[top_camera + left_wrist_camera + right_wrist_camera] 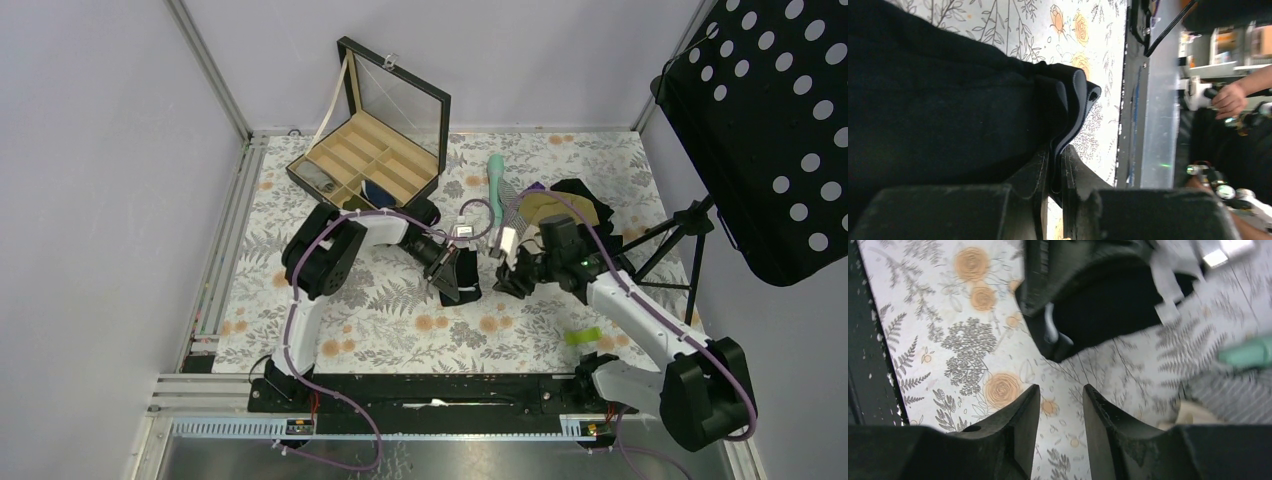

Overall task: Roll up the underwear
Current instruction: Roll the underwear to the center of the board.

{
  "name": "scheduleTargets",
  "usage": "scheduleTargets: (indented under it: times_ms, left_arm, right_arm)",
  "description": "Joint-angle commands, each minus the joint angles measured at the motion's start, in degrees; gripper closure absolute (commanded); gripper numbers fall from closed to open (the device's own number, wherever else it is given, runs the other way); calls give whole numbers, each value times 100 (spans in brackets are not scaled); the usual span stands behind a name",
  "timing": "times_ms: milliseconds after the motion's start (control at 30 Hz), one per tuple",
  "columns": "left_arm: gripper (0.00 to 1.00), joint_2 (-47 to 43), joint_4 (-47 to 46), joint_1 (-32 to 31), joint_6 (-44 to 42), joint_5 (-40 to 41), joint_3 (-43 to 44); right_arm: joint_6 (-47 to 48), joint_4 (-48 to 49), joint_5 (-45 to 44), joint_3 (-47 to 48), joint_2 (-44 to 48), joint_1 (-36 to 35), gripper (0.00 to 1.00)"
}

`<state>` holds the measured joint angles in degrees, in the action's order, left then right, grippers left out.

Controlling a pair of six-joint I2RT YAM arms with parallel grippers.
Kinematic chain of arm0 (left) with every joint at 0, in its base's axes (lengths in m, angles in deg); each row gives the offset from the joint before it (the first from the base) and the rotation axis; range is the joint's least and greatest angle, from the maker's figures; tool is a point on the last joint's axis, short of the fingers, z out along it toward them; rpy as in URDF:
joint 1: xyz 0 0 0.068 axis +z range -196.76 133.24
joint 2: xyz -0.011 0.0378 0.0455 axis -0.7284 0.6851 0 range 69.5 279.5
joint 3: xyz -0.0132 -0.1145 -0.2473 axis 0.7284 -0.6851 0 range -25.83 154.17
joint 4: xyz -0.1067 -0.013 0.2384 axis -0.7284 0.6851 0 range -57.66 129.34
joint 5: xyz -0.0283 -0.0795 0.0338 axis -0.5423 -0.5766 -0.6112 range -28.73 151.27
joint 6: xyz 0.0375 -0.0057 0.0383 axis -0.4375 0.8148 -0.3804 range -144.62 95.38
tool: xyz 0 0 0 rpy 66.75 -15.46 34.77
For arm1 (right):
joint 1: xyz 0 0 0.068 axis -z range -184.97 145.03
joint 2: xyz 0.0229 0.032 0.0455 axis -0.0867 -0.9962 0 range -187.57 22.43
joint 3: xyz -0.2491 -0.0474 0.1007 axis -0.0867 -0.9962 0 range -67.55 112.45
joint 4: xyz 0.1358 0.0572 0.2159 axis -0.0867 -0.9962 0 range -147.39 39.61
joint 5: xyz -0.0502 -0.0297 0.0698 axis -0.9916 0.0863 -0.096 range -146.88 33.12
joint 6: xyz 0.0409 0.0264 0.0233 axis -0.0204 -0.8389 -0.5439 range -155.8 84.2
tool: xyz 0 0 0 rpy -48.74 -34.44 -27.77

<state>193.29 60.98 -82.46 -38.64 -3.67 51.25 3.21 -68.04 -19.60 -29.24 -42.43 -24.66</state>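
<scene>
The underwear's fold is open at the corner [1086, 92] beyond my left gripper, so next my right gripper takes hold of that loose corner [474, 293] before my left gripper grips the fold again.
The dark navy underwear [462, 275] lies folded into a rectangle on the flowered cloth in the middle of the table. My left gripper [447, 272] is shut on a folded edge of it; in the left wrist view the cloth [973, 105] fills the left side and a fold passes between the fingers [1075, 170]. My right gripper [512, 275] is open and empty, just right of the garment, well above the cloth. In the right wrist view the underwear [1108, 310] lies ahead of the open fingers [1020, 410], with a thin white edge showing.
An open black box [370, 150] with tan compartments stands at the back left. A mint-green handle [496, 175], a tan garment [545, 210] and a black garment [585, 195] lie back right. A tripod [680, 235] and a perforated black panel [770, 130] stand at the right.
</scene>
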Motion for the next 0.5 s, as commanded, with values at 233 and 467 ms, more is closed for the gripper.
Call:
scheduleTargets:
  times_ms: [233,467]
  left_arm:
    - [91,789,715,181,9,14,531]
    - [90,1090,1417,235,-416,-24,896]
  right_arm:
    - [2058,602,-396,118,-744,-1583,59]
    - [2628,660,-497,335,-1317,-1914,60]
